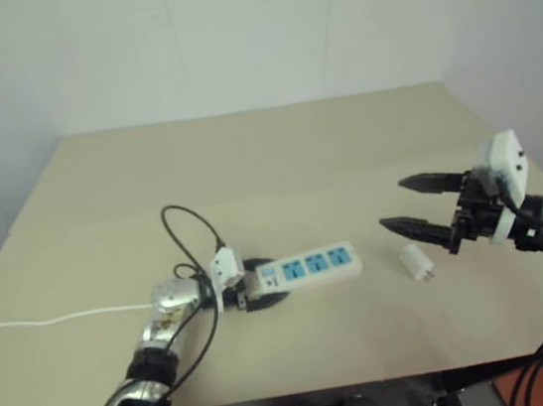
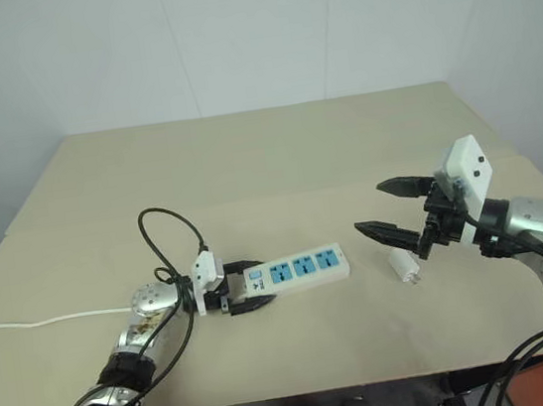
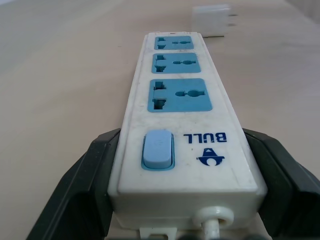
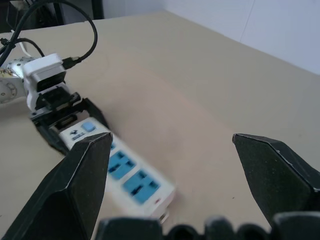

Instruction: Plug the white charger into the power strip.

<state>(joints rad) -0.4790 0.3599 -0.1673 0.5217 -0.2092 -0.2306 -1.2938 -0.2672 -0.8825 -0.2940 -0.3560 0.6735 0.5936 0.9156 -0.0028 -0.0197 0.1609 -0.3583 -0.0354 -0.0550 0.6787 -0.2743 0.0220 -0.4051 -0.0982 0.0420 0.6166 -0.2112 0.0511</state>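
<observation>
The white charger has prongs sticking out of its end, so I expect it to stand up straight in the power strip when I push it in.
The power strip is a long white bar with three blue socket faces, lying flat near the table's middle front. My left gripper is shut on its switch end; in the left wrist view the black fingers hug both long sides of the power strip. The white charger lies on its side on the table, just off the strip's far end, with its prongs pointing away from the strip. My right gripper hovers open above and slightly right of the charger, holding nothing.
The strip's thin white cord runs off the table's left edge. A black cable loops above my left wrist. The tan table stretches back to a white wall, and its front edge is near my arms.
</observation>
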